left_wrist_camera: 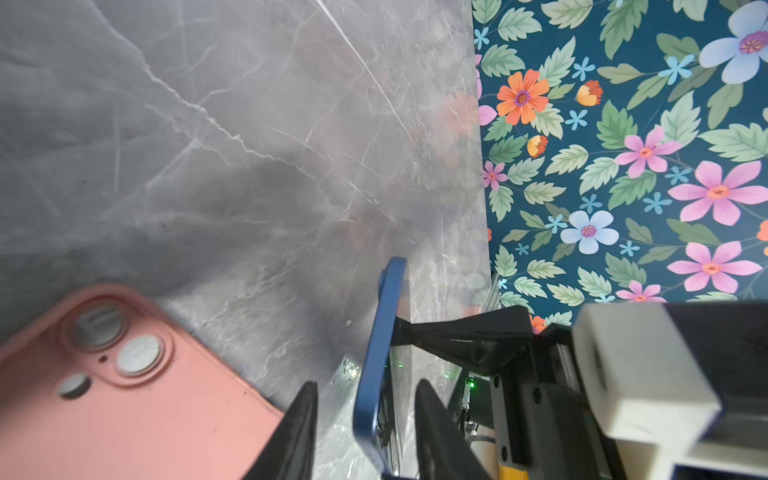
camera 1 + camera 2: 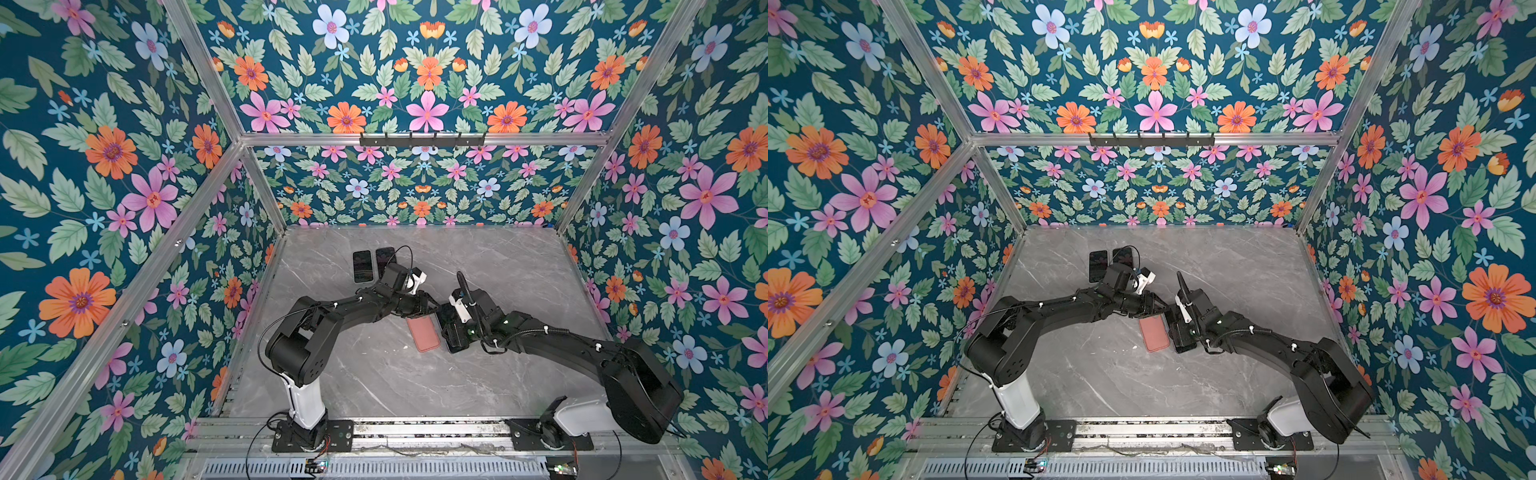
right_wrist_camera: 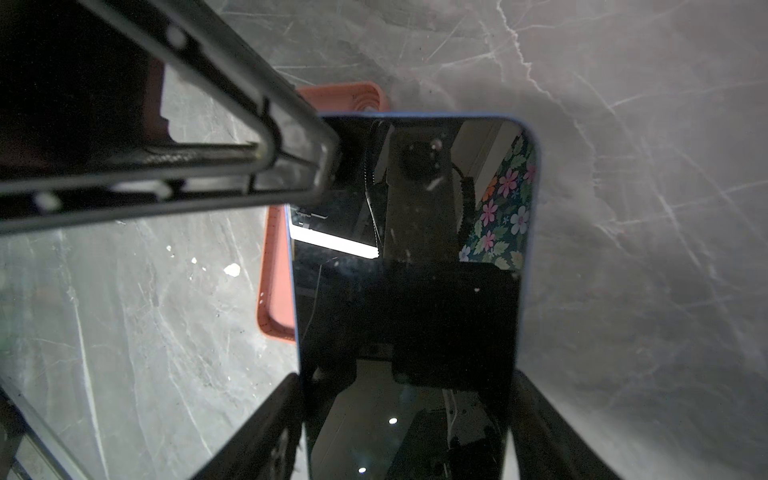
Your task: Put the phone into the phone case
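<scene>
My right gripper spans the phone's long edges [image 3: 521, 320], which must enter the case, so it should hand my left gripper the phone and pinch the phone's near end.
The phone [image 3: 407, 270], dark-screened with a blue rim, is held off the table across its width by my right gripper [image 3: 405, 376], which is shut on it. In the left wrist view its blue edge [image 1: 380, 353] stands between the jaws of my left gripper [image 1: 365, 384], with a gap on each side, so that gripper is open. The pink phone case [image 2: 423, 334] [image 2: 1154, 334] lies flat on the table just left of the held phone [image 2: 445, 318]. Its camera cut-outs show in the left wrist view [image 1: 124, 395]. Both grippers meet at the held phone, just right of the case's far end [image 2: 430, 309].
Two more dark phones [image 2: 362, 266] [image 2: 385, 259] lie side by side at the back left of the grey marble table [image 2: 374, 374], partly behind the left wrist. Floral walls and aluminium posts close in the table on three sides.
</scene>
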Motion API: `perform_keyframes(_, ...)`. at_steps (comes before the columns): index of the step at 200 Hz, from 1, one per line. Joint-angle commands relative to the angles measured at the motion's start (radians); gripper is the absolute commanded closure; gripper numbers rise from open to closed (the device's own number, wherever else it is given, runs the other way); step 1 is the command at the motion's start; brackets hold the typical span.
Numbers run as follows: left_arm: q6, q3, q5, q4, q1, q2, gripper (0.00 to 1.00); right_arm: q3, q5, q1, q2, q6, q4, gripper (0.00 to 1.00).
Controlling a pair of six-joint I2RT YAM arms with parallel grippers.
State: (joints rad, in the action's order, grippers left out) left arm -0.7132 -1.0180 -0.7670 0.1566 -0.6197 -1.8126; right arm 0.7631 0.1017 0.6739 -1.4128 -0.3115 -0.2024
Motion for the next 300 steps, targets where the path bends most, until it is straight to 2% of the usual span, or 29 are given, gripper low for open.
perform_keyframes(1, -0.014, -0.002, -0.028, 0.043, 0.002, -0.007, 0.62, 0.013, 0.007, 0.001, -0.005, 0.01, 0.03, 0.43)
perform_keyframes(70, -0.012, 0.015, -0.028, 0.05, 0.002, -0.004, 0.72, 0.029, 0.01, 0.001, -0.025, 0.015, 0.022, 0.42)
perform_keyframes(88, -0.011, 0.018, -0.029, 0.05, 0.002, -0.004, 0.78, 0.031, 0.012, 0.001, -0.028, 0.015, 0.019, 0.42)
perform_keyframes(132, -0.012, 0.027, -0.029, 0.053, 0.003, -0.003, 0.81, 0.037, 0.015, 0.002, -0.034, 0.024, 0.009, 0.39)
perform_keyframes(150, -0.012, 0.032, -0.027, 0.053, 0.006, -0.002, 0.82, 0.043, 0.006, 0.001, -0.036, 0.028, 0.0, 0.35)
perform_keyframes(178, -0.021, 0.046, -0.025, 0.068, 0.005, -0.004, 0.85, 0.051, -0.016, 0.001, -0.02, 0.021, -0.03, 0.19)
perform_keyframes(194, -0.038, 0.06, -0.029, 0.093, 0.006, -0.007, 0.86, 0.047, -0.017, 0.001, 0.011, 0.004, -0.047, 0.13)
perform_keyframes(247, -0.129, 0.077, -0.063, 0.199, 0.007, 0.008, 0.86, -0.014, 0.02, -0.002, 0.148, -0.123, -0.024, 0.06)
perform_keyframes(283, -0.199, 0.082, -0.048, 0.232, 0.008, 0.029, 0.88, -0.075, 0.055, -0.025, 0.255, -0.322, 0.055, 0.08)
perform_keyframes(300, -0.28, 0.102, -0.05, 0.336, 0.009, 0.03, 0.88, -0.123, 0.097, -0.045, 0.322, -0.431, 0.119, 0.1)
